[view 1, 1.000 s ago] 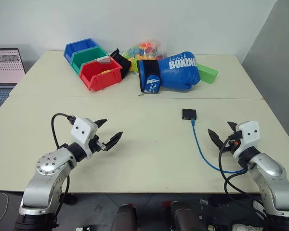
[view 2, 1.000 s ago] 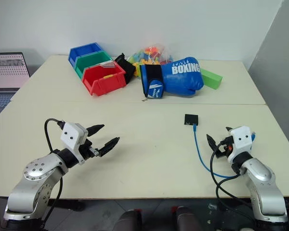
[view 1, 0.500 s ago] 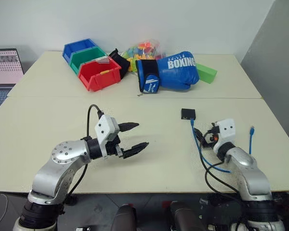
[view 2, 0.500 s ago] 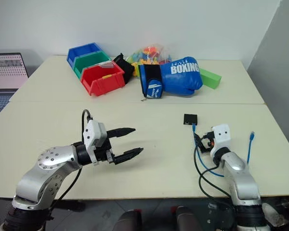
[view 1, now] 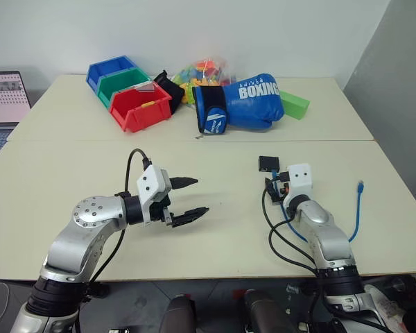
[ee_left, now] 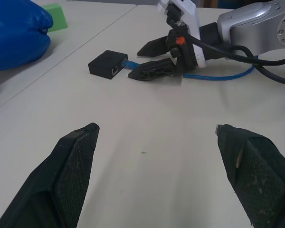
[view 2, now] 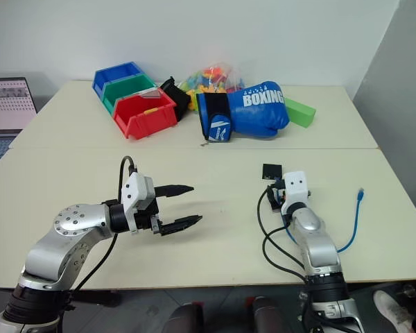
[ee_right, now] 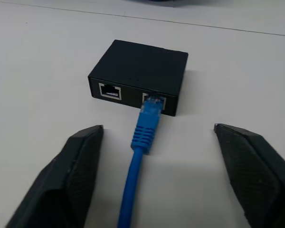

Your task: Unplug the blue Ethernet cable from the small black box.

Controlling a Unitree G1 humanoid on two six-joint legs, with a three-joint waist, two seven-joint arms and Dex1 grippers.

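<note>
The small black box (ee_right: 140, 71) will come along with the cable when I lift and carry it, because the blue plug is seated in its port (ee_right: 152, 102).
The small black box (ee_right: 138, 76) lies on the cream table (view 1: 222, 236), right of centre, with two ports facing my right gripper. The blue Ethernet cable (ee_right: 147, 128) is plugged into one port; the other port stands empty. From there the cord runs back under my right arm, and its free end (view 1: 360, 186) lies further right. My right gripper (ee_right: 156, 129) is open just in front of the box, one finger on each side of the plug, touching nothing. My left gripper (view 1: 201, 195) is open and empty near the table's middle, pointing toward the box (ee_left: 108, 63).
At the back stand a blue boxing glove (view 1: 243, 104), red, green and blue bins (view 1: 142, 107), a bag of coloured toys (view 1: 201, 69) and a green block (view 1: 295, 105). A laptop (view 1: 5, 90) sits far left. Black arm cables (view 1: 274, 232) loop beside my right arm.
My right gripper has moved left and forward up to the box and now straddles the cable. The cable's free end has stayed in place on the right, uncovered as my right arm moved away. My left gripper has shifted toward the table's middle.
</note>
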